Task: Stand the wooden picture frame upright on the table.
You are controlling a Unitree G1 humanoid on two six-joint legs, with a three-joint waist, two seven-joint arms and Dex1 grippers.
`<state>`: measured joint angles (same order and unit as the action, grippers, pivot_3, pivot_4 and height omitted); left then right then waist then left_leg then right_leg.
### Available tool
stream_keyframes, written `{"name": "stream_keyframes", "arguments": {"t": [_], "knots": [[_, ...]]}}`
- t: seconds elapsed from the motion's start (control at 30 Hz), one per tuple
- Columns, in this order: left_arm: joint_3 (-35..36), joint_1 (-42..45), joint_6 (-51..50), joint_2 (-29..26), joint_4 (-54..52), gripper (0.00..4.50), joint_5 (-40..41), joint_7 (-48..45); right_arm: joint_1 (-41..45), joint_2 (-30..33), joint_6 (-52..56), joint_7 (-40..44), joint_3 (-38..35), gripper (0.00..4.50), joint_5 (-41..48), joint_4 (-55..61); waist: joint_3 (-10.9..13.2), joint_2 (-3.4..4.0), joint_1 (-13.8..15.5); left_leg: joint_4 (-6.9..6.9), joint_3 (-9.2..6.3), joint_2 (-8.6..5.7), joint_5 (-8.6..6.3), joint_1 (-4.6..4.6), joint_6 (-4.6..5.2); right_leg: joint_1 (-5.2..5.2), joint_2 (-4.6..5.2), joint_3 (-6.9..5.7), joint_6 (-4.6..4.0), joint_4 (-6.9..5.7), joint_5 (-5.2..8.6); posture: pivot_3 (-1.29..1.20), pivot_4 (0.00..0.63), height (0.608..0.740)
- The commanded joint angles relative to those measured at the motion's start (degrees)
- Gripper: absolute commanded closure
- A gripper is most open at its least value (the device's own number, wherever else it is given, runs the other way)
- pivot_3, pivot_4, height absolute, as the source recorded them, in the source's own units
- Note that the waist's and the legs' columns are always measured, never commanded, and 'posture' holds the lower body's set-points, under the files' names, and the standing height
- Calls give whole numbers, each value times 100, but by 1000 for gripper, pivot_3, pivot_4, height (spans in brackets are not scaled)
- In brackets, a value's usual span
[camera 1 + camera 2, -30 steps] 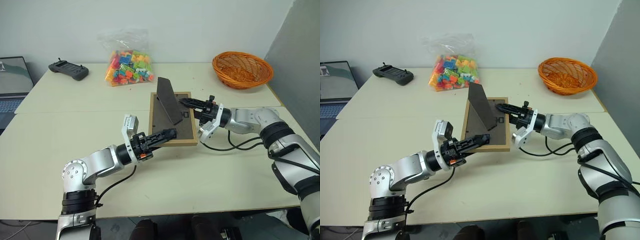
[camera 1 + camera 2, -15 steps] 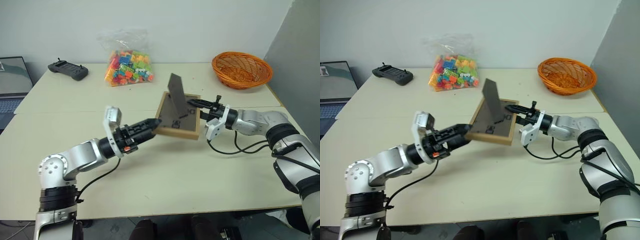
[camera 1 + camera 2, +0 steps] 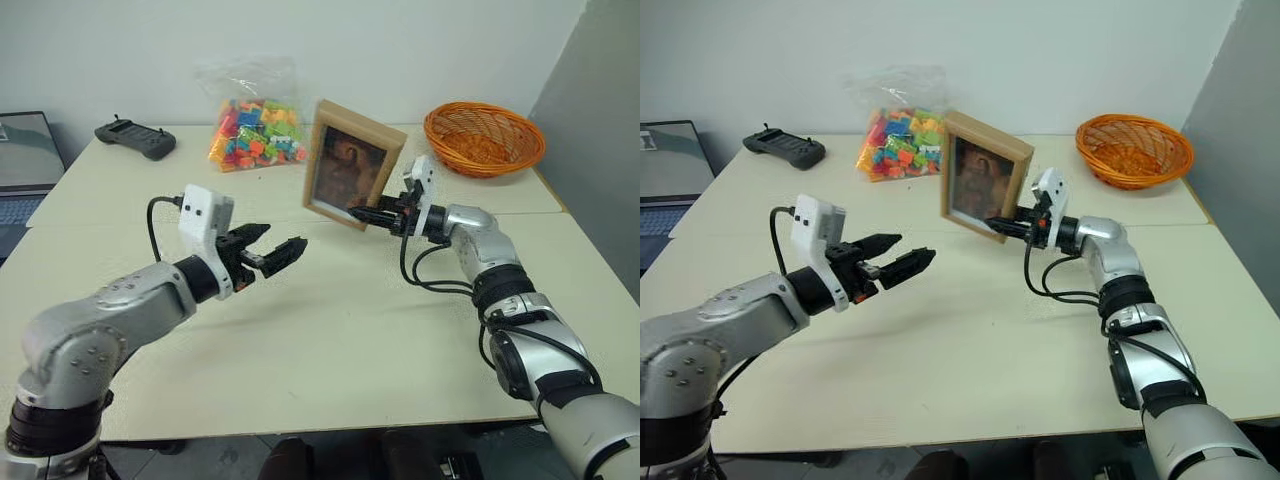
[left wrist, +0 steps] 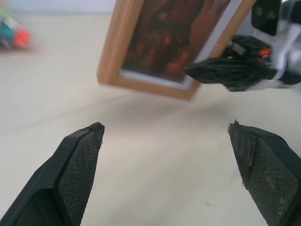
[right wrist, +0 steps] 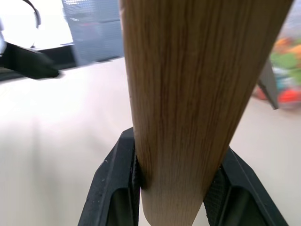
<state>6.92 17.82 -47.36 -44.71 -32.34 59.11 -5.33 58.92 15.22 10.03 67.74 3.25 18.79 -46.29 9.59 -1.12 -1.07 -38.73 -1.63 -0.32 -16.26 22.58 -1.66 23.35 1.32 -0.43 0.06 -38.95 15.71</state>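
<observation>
The picture frame's bottom edge [image 3: 972, 228] is tilted above the tabletop, so the robot's right gripper should level the frame and set it down on the tabletop nearer me [image 3: 962, 292] before it opens.
The wooden picture frame [image 3: 352, 165] is upright and slightly tilted over the middle of the table [image 3: 330, 330], its dark picture facing me. My right gripper [image 3: 365, 213] is shut on the frame's lower right corner; in the right wrist view the light-wood edge [image 5: 197, 84] sits pinched between the two fingers [image 5: 117, 183]. The frame's bottom edge [image 4: 141, 82] appears just above the tabletop. My left gripper [image 3: 275, 250] hovers to the left of the frame, apart from it, open with nothing between its fingers [image 4: 77, 169].
A bag of coloured blocks [image 3: 258, 130] lies behind the frame. An orange wicker basket [image 3: 485, 138] stands at the back right. A black controller [image 3: 135, 135] and a laptop [image 3: 25, 160] are at the far left. A thin seam [image 3: 120, 222] crosses the table.
The frame went from being held tilted above the table, its back up, to upright, picture toward me, as the right wrist rolled. The left gripper let go of it, opened wide and drew back leftward.
</observation>
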Motion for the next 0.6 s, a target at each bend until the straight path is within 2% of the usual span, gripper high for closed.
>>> {"name": "stream_keyframes", "arguments": {"t": [0.03,0.13,0.37,0.43,0.6], "knots": [[-108,-234,661,286,-185,0,-956,-144,-93,-114,382,247,64,3196,-5,101,0,-1,27,-1,1,-1,-2,0,4,0,1,1,0,-2,0,0,150,740],[-283,-594,800,354,-294,0,-1390,-366,-215,-198,281,454,267,3196,-257,-175,0,-1,50,-2,2,-1,-8,1,15,3,1,0,0,-4,0,0,150,740],[-281,-953,825,705,-362,0,-1656,-607,-218,-248,140,572,304,3196,-522,-633,0,-1,66,-6,6,0,-10,18,19,19,1,0,1,-8,0,0,150,740],[-255,-977,797,807,-321,0,-1684,-651,-259,-268,-6,476,305,2494,-609,-713,0,-1,64,-6,5,0,-11,18,20,19,1,-1,1,-8,0,0,150,740],[-289,-986,729,912,-288,0,-1820,-793,-338,-285,-264,369,299,1524,-778,-951,-1,-2,61,-6,5,1,-12,16,22,19,1,-1,1,-9,0,0,150,740]]}}
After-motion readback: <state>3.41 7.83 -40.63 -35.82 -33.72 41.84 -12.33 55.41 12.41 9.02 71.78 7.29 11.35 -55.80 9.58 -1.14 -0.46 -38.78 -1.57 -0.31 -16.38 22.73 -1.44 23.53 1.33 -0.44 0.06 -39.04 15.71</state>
